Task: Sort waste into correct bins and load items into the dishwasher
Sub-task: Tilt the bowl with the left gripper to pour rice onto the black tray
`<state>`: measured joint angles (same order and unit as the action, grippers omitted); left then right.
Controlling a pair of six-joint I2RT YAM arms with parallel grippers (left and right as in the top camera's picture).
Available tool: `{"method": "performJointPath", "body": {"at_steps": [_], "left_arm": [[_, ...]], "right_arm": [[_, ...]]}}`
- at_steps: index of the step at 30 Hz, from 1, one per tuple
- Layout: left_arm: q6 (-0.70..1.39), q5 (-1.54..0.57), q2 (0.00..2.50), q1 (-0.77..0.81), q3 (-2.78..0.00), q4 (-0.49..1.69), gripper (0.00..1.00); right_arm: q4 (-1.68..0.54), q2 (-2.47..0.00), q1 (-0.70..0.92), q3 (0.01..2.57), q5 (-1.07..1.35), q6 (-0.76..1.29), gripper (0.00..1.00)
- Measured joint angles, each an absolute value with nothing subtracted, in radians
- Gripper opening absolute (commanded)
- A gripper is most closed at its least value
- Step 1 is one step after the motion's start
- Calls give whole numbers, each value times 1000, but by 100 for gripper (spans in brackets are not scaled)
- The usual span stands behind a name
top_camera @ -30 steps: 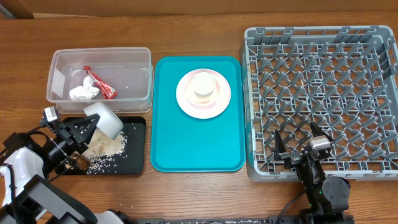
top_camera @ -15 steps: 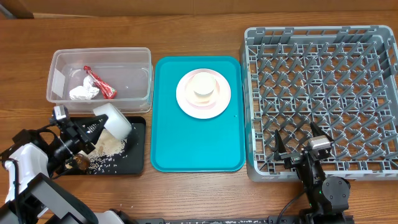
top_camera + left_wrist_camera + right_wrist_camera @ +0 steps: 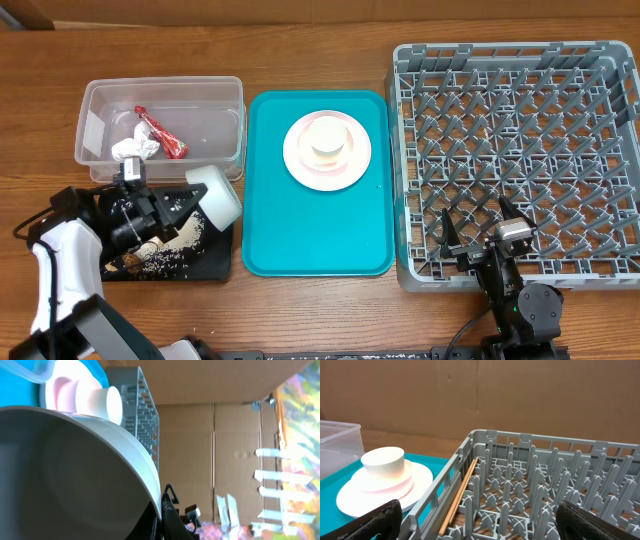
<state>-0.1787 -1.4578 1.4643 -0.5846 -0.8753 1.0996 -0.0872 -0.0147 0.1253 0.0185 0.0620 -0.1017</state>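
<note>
My left gripper should keep going with the white bowl empty inside (image 3: 75, 477) toward the teal tray's front half (image 3: 318, 230), which is clear, then lower the bowl there and let go of it.
My left gripper (image 3: 193, 203) is shut on the rim of a white bowl (image 3: 221, 196) and holds it tipped on its side over the right end of the black tray (image 3: 222, 262). The bowl fills the left wrist view (image 3: 75, 475) and looks bare inside. Whitish grains and brown crumbs (image 3: 165, 245) lie in the black tray. The clear tub (image 3: 95, 95) holds the red wrapper (image 3: 160, 133) and the white tissue (image 3: 133, 150). The pink-white plate (image 3: 300, 160) with a white cup (image 3: 327, 138) on it sits on the teal tray. My right gripper (image 3: 480, 243) is open and empty over the grey rack's (image 3: 520, 150) front edge.
The teal tray (image 3: 310, 240) lies between the bins and the rack. A thin wooden stick (image 3: 460, 495) lies along the rack's left wall inside. The right wrist view also shows the plate (image 3: 350, 497), the cup (image 3: 382, 462) and the tub's corner (image 3: 335, 440).
My left gripper has carried the bowl to the right, from over the black tray's middle to its right end. The grains stay in the tray. The right arm has not moved.
</note>
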Motion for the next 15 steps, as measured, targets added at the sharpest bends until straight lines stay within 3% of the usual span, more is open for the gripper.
{"method": "performJointPath", "body": {"at_steps": [15], "left_arm": [[-119,-1399,1424,-405,-876,1094,4]], "right_arm": [[-87,-15,125,19,62,-101,100]]}}
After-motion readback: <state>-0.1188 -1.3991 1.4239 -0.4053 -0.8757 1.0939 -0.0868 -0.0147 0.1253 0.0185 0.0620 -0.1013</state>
